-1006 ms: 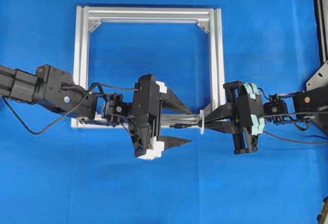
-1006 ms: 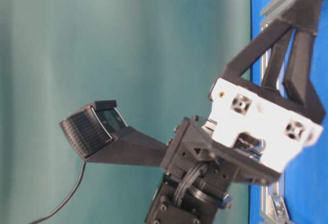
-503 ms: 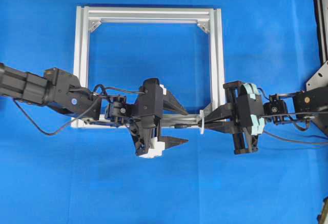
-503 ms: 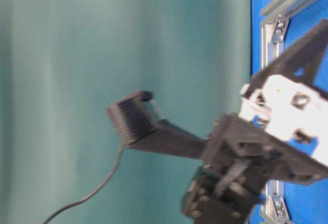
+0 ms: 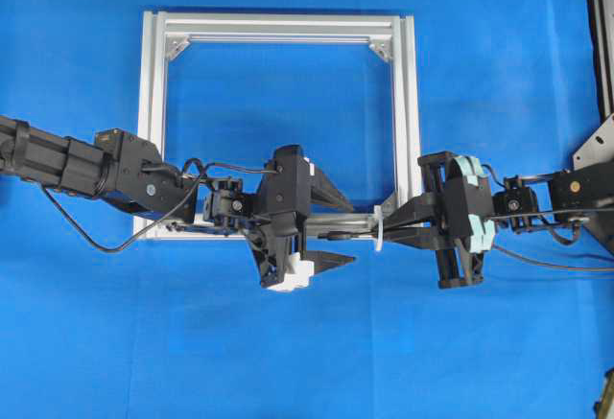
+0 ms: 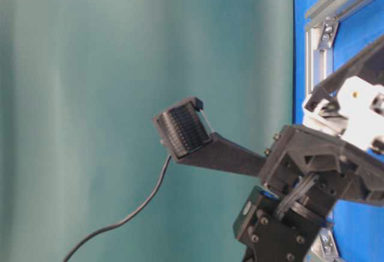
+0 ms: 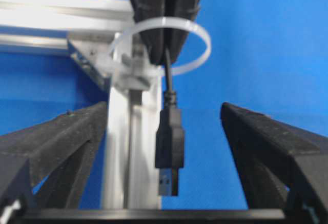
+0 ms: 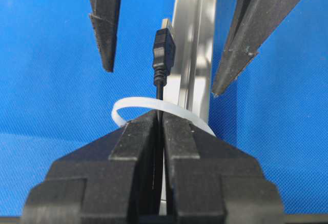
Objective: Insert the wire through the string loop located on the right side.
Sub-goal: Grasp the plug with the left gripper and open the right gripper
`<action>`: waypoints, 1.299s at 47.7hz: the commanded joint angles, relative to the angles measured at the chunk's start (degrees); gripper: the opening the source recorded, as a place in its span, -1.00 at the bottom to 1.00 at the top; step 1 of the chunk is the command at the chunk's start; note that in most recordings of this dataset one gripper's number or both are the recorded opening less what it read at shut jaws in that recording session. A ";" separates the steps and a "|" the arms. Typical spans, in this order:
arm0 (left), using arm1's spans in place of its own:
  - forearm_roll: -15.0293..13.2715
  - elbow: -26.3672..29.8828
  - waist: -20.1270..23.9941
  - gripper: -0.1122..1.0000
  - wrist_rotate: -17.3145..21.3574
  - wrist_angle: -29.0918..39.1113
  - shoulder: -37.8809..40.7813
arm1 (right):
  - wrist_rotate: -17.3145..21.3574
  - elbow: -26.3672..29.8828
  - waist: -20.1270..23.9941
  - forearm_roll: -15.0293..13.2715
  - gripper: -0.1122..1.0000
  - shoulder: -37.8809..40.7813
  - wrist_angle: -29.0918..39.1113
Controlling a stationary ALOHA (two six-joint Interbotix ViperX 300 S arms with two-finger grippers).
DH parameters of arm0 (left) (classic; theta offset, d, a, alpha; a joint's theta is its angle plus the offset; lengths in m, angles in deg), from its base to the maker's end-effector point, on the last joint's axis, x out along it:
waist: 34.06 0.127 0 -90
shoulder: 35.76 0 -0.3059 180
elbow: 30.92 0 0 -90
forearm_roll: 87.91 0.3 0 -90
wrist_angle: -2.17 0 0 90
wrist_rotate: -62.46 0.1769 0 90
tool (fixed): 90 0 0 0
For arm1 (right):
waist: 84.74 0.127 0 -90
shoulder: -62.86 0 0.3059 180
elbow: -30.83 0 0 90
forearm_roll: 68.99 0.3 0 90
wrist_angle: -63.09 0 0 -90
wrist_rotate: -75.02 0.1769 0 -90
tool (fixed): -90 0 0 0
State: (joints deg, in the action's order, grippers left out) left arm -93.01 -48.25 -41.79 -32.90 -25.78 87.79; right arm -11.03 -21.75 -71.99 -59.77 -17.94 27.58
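My gripper will pull the plug, and the thin wire (image 7: pixel 168 75) will slide freely through the white string loop (image 7: pixel 164 22), because the loop stands wide around the wire.
The wire's black plug (image 5: pixel 335 235) (image 7: pixel 170 149) (image 8: pixel 164 51) sticks out leftward past the white string loop (image 5: pixel 379 231) (image 7: pixel 201 39) (image 8: pixel 131 103), which is tied to the silver frame's (image 5: pixel 278 28) lower right corner. My right gripper (image 5: pixel 386 234) (image 8: pixel 160 117) is shut on the wire just behind the loop; its fingertips (image 7: pixel 164 14) reach into it. My left gripper (image 5: pixel 351 236) (image 7: pixel 164 112) stands open with one finger on each side of the plug, touching nothing. Its fingers (image 8: pixel 105 29) frame the plug in the right wrist view. One ribbed pad (image 6: pixel 183 131) shows at table level.
The frame's bottom rail (image 7: pixel 128 147) (image 8: pixel 197 44) runs beside the plug. A black cable (image 5: pixel 86 239) (image 6: pixel 135 211) hangs from the left arm. A metal bracket (image 5: pixel 595 151) stands at the right edge. Blue cloth (image 5: pixel 307 352) covers the table.
The left wrist has rolled and the left arm has dropped lower and stretched right, its jaws staying open round the plug. The right arm, wire and loop have not moved.
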 commanded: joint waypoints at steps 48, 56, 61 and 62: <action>0.18 1.14 -0.53 0.19 0.53 -0.88 -1.32 | -0.09 0.44 -0.09 0.09 -0.84 -0.53 0.00; 0.18 1.14 -0.53 -0.61 0.79 -0.88 -1.32 | -0.09 0.44 -0.09 0.18 -0.84 -0.53 0.00; 0.18 1.14 -0.53 -0.63 0.79 -0.88 -1.32 | -0.09 0.53 -0.09 0.18 -0.84 -0.53 0.00; 0.18 1.14 -0.53 -0.63 0.79 -0.97 -1.32 | -0.09 0.53 -0.09 0.18 -0.84 -0.53 0.00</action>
State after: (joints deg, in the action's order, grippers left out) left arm -93.01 -48.08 -42.14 -32.20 -26.22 87.79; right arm -11.03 -21.75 -71.99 -59.68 -17.94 27.84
